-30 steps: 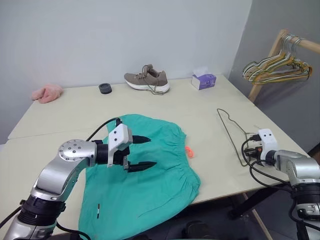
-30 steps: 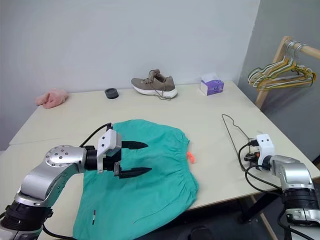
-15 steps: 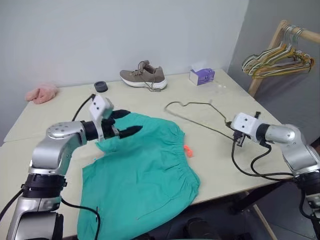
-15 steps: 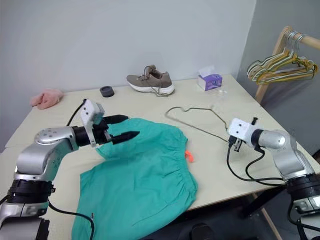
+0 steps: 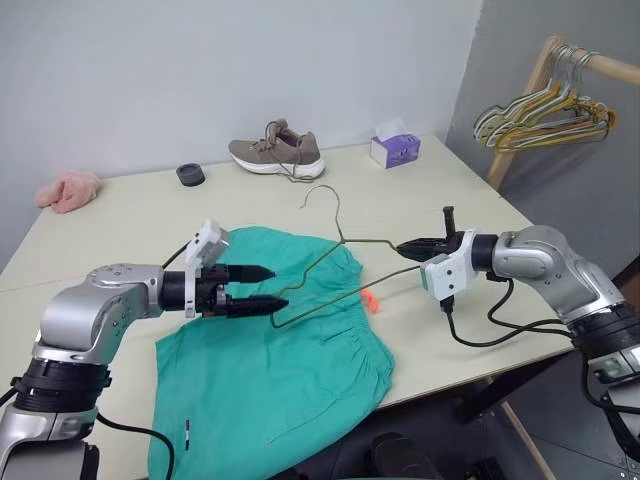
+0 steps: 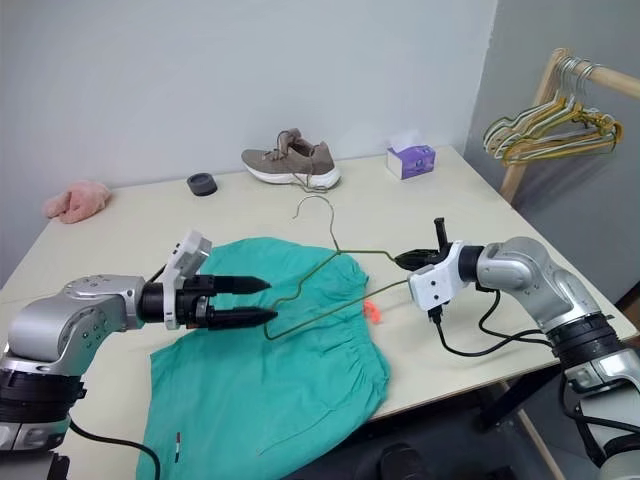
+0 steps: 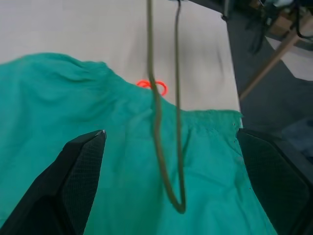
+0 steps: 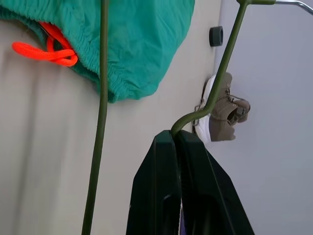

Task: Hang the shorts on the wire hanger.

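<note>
My left gripper should hold the hanger's far corner [image 5: 274,323] while my right gripper grips both wires together, because my right gripper is pinching only the hanger's upper wire [image 5: 376,241].
The teal shorts [image 5: 285,375] lie flat on the table [image 5: 440,200], with the orange drawstring [image 5: 375,300] at the waistband. My right gripper [image 5: 408,245] is shut on one corner of the wire hanger [image 5: 370,241] and holds it in the air over the shorts, hook [image 5: 322,195] pointing up. The hanger's far corner hangs just in front of my left gripper [image 5: 268,288], which is open above the shorts. In the left wrist view that corner [image 7: 168,191] dangles between the black fingers [image 7: 78,171]. The right wrist view has the fingertips [image 8: 171,142] pinched on the wire.
At the back of the table sit a brown shoe [image 5: 275,155], a purple tissue box [image 5: 394,150], a black ring [image 5: 190,174] and a pink cloth [image 5: 68,190]. A wooden rack [image 5: 515,120] with several hangers stands beyond the table's right edge.
My right gripper has lifted the hanger off the table, swung it left over the shorts and rolled it hook-up. My left gripper has turned so its open fingers point at the hanger's corner.
</note>
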Tool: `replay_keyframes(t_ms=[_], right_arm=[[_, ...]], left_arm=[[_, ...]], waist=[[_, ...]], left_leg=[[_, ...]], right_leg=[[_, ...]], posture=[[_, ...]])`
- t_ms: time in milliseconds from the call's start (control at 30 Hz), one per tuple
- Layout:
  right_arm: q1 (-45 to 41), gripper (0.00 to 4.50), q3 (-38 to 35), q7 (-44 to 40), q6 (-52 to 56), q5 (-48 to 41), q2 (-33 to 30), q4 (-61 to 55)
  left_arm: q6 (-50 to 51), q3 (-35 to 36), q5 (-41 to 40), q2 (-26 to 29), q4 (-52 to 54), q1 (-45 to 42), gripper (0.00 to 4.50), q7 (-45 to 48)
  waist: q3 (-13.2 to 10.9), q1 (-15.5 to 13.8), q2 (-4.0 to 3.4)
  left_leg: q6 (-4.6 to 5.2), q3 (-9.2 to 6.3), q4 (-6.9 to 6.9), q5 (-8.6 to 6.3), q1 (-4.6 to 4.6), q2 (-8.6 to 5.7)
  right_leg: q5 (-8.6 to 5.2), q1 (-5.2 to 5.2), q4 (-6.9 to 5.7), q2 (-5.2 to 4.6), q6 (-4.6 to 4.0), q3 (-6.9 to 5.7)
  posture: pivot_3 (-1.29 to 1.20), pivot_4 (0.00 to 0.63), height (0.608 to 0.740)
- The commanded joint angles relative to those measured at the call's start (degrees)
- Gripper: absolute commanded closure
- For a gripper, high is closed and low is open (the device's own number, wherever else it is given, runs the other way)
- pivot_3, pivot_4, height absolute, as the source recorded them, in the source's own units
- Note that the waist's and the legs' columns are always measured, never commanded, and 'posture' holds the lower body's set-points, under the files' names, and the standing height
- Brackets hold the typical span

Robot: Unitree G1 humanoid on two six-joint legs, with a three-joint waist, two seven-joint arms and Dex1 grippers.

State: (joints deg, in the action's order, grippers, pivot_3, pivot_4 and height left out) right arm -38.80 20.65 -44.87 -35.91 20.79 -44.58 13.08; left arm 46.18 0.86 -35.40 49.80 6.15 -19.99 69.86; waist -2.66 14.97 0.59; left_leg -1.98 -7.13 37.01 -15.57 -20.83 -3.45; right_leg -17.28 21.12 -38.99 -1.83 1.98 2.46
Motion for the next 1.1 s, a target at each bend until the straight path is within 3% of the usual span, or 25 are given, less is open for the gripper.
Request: replay_keyframes(t_ms=[33,167,267,700,900,1000,1100], right_arm=[[-2.10,4.46,-1.48,-0.32,-0.50,-1.83,0.88,-1.72],[-2.26,4.46,-1.98,-0.48,0.25,-2.71,1.67,-1.90],[-2.31,4.50,-2.11,-0.67,0.69,-3.24,1.90,-2.03],[-1.75,4.50,-2.02,-1.50,1.12,-3.69,2.37,-3.79],[-0.08,4.50,-1.53,-4.00,1.52,-6.45,2.18,-5.74],[0.62,3.80,-1.80,-5.59,2.65,-8.13,1.90,-6.57],[2.02,2.81,-2.24,-8.47,5.49,-10.94,0.97,-8.29]], left_arm=[[-2.48,-1.06,1.81,1.24,1.36,0.24,0.00,0.95],[-4.85,-2.61,3.83,1.85,1.53,1.74,0.00,2.06],[-5.73,-2.94,4.32,1.82,1.64,2.60,0.54,2.37],[-7.20,-2.76,4.71,1.13,1.90,4.39,4.47,2.49],[-7.68,-2.72,4.90,0.96,1.85,4.63,4.47,2.42],[-8.07,-2.71,5.36,0.94,1.63,4.61,4.50,2.13],[-9.00,-2.90,6.18,0.94,1.28,4.58,4.50,1.85]], waist=[[0.00,-0.02,0.00],[0.00,-0.01,-0.01],[0.01,-0.02,-0.01],[0.02,-0.01,-0.02],[0.03,-0.01,-0.01],[0.03,-0.02,-0.01],[0.04,-0.04,0.00]], left_leg=[[0.00,0.00,0.00,0.00,0.01,0.00],[0.00,0.00,0.02,0.01,0.02,0.00],[0.00,0.00,0.03,0.01,0.02,0.00],[0.01,0.01,0.03,0.00,0.02,0.00],[0.01,0.00,0.06,0.00,0.02,0.00],[0.01,0.00,0.05,0.00,0.02,0.01],[0.01,0.00,0.06,0.00,0.02,0.00]], right_leg=[[0.00,-0.02,0.00,0.00,-0.01,0.00],[0.01,-0.03,-0.01,0.00,-0.02,0.01],[0.02,-0.02,-0.01,0.00,-0.03,0.02],[0.02,-0.02,-0.04,0.00,-0.03,0.02],[0.02,-0.03,-0.05,0.00,-0.04,0.02],[0.02,-0.02,-0.06,0.00,-0.04,0.00],[0.02,-0.03,-0.06,0.00,-0.04,0.01]], posture=[[-0.29,0.000,0.740],[-0.29,0.000,0.740],[-0.29,0.000,0.740],[-0.28,0.000,0.740],[-0.28,0.000,0.740],[-0.28,0.000,0.740],[-0.28,0.000,0.740]])
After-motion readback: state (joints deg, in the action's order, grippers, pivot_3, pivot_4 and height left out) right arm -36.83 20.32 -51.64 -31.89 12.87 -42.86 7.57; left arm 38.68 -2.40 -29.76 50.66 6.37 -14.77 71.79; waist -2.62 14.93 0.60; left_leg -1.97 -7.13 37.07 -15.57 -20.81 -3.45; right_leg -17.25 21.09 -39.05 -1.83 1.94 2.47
